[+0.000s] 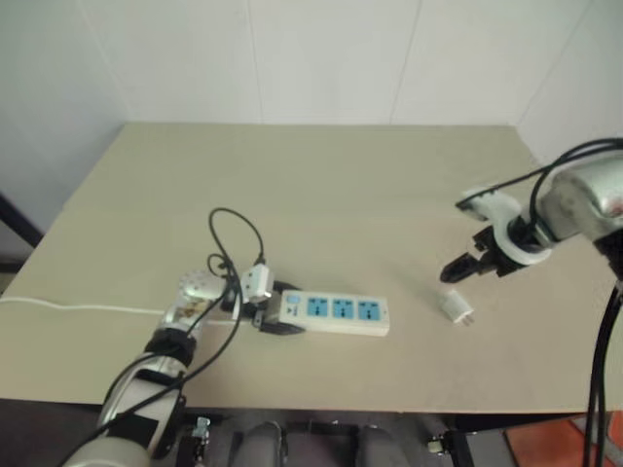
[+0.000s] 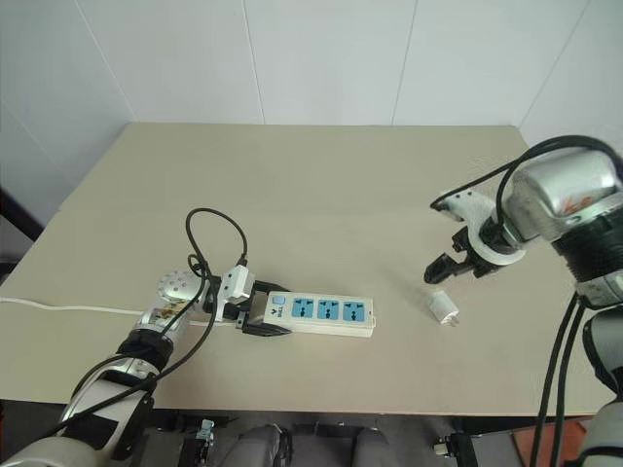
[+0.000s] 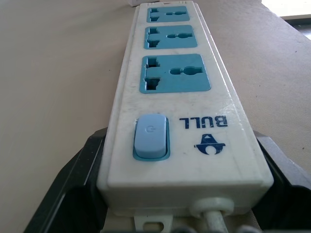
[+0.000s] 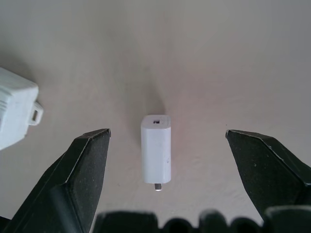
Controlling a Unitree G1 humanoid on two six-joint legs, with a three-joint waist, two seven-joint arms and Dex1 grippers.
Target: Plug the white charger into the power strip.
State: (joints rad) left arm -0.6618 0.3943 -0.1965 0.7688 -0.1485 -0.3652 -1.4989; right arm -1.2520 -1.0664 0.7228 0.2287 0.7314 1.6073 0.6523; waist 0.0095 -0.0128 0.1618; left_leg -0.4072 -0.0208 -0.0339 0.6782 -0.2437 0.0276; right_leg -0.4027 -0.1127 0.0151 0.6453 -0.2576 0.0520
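The charger [image 1: 454, 305] will stay standing upright in a blue socket of the power strip when the robot pushes it in, because prongs [image 1: 468, 319] stick straight out of the white charger's end.
The power strip [image 1: 336, 311], a long white bar with three blue sockets, lies near the table's front edge. My left gripper [image 1: 282, 313] is shut on its switch end, and in the left wrist view a black finger [image 3: 73, 184] presses against each side of the strip [image 3: 175, 97]. To the right, the small white charger [image 1: 456, 308] lies on its side on the table. My right gripper [image 1: 467, 265] hovers just above it, pointing down. It is open, with its black fingers [image 4: 82, 170] spread wide on either side of the charger [image 4: 156, 148] and clear of it.
The beige table [image 1: 341, 185] stands in a corner of white walls. The strip's thin white cord [image 1: 78, 308] runs off to the left along the front edge. The strip's far end [image 4: 14, 114] lies a short way from the charger.
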